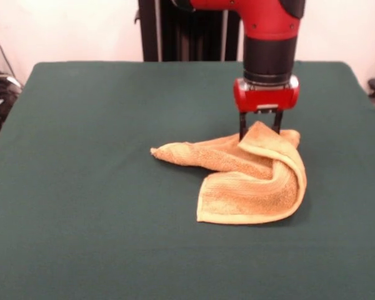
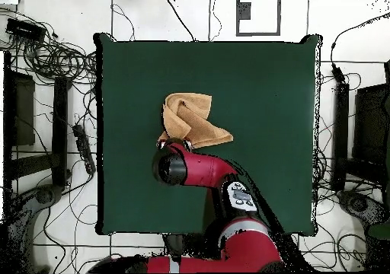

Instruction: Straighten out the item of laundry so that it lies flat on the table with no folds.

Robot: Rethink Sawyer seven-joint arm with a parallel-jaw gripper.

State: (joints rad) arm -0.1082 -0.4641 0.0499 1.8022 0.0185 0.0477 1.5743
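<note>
I expect the towel to stay folded and its near flap (image 1: 234, 199) to hang down to a point when I lift the towel's peak, because a curved roll (image 1: 296, 173) joins the flap and the peak.
The orange-tan towel (image 1: 250, 175) lies crumpled on the dark green table (image 1: 81, 125), right of the middle. One part is folded over in a thick curved roll on its right side, and a corner tapers out to the left. My gripper (image 1: 260, 134) stands straight down at the towel's far edge. Its two black fingers (image 1: 242, 130) are spread apart on either side of a raised peak of cloth, and their tips are hidden behind it. In the overhead view the towel (image 2: 190, 117) shows just above my arm's wrist (image 2: 172, 167), which covers the gripper.
The green table (image 2: 266, 96) stretches wide on all sides of the towel. Cables and black stands (image 2: 61, 96) lie on the floor around the table. My arm's base (image 2: 244, 244) is at the table's bottom edge in the overhead view.
</note>
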